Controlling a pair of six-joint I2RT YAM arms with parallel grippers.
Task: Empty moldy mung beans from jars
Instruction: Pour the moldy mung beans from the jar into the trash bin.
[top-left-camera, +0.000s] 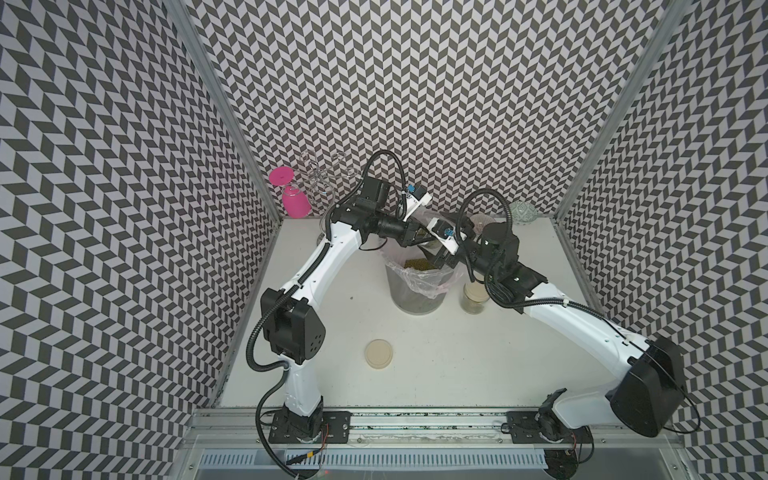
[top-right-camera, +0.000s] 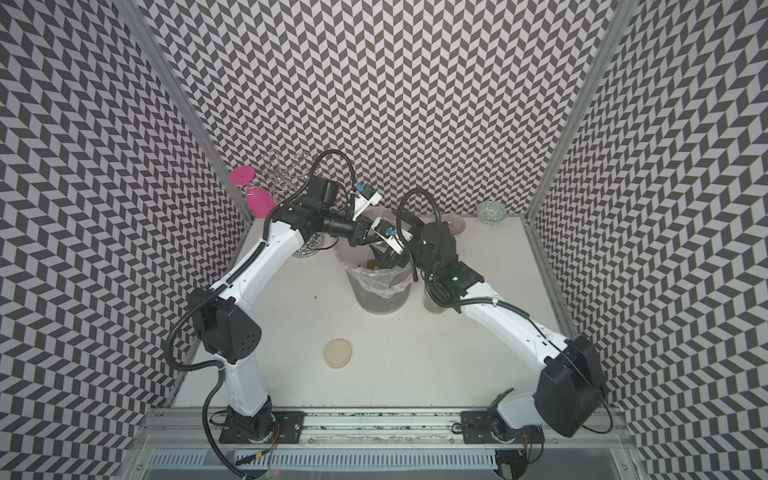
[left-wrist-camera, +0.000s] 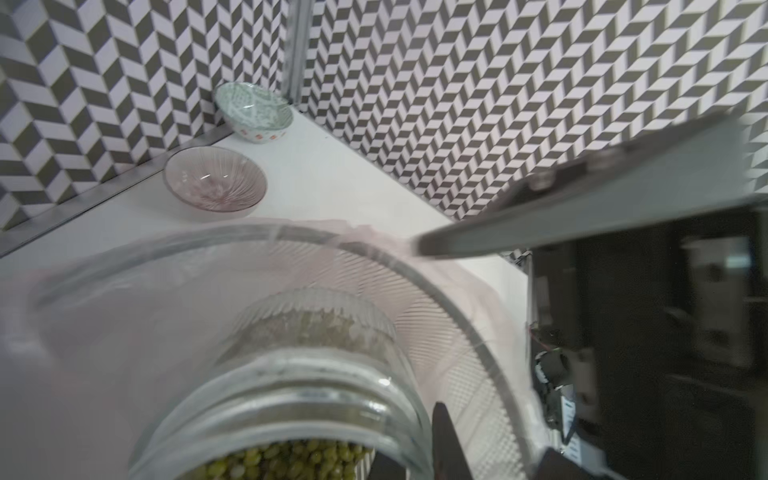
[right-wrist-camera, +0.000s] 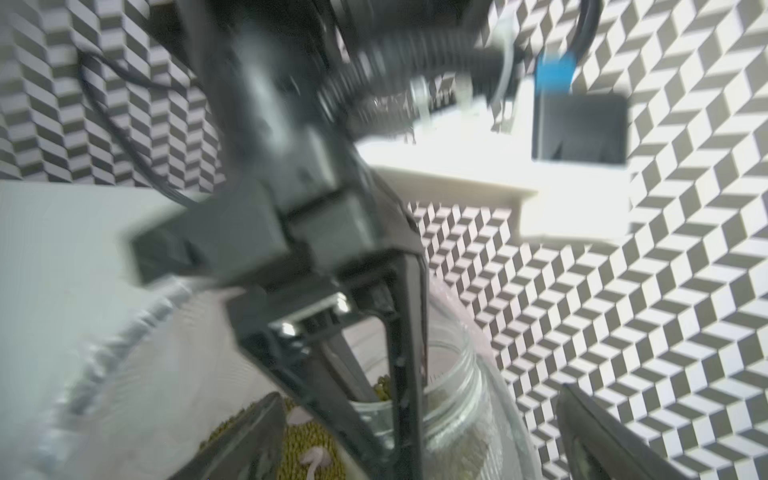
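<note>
The jar is hanging low inside the bin, so next my left gripper raises the jar above the bin's rim (left-wrist-camera: 280, 232) before my right gripper grabs the jar's body.
My left gripper (top-left-camera: 419, 239) hangs over the lined bin (top-left-camera: 415, 301) and is shut on an open glass jar (right-wrist-camera: 453, 386). Its black fingers (right-wrist-camera: 401, 365) pinch the jar's wall at the rim, one inside the mouth and one outside. Mung beans (left-wrist-camera: 291, 457) show inside that jar. More beans (right-wrist-camera: 309, 440), with pale pink growths on them, lie in the bin (right-wrist-camera: 104, 374). My right gripper (right-wrist-camera: 424, 440) is open, its fingers (right-wrist-camera: 249, 436) wide on either side of the jar and apart from it. A second jar (top-left-camera: 473, 297) with a cream lid stands right of the bin. A loose lid (top-left-camera: 380, 353) lies on the table.
A pink upturned wine glass (top-left-camera: 295, 199) and a clear wire glass rack (top-left-camera: 328, 174) stand at the back left. Two bowls (top-left-camera: 482, 222) (top-left-camera: 523, 214) sit at the back right. Both arms cross close together above the bin, in both top views.
</note>
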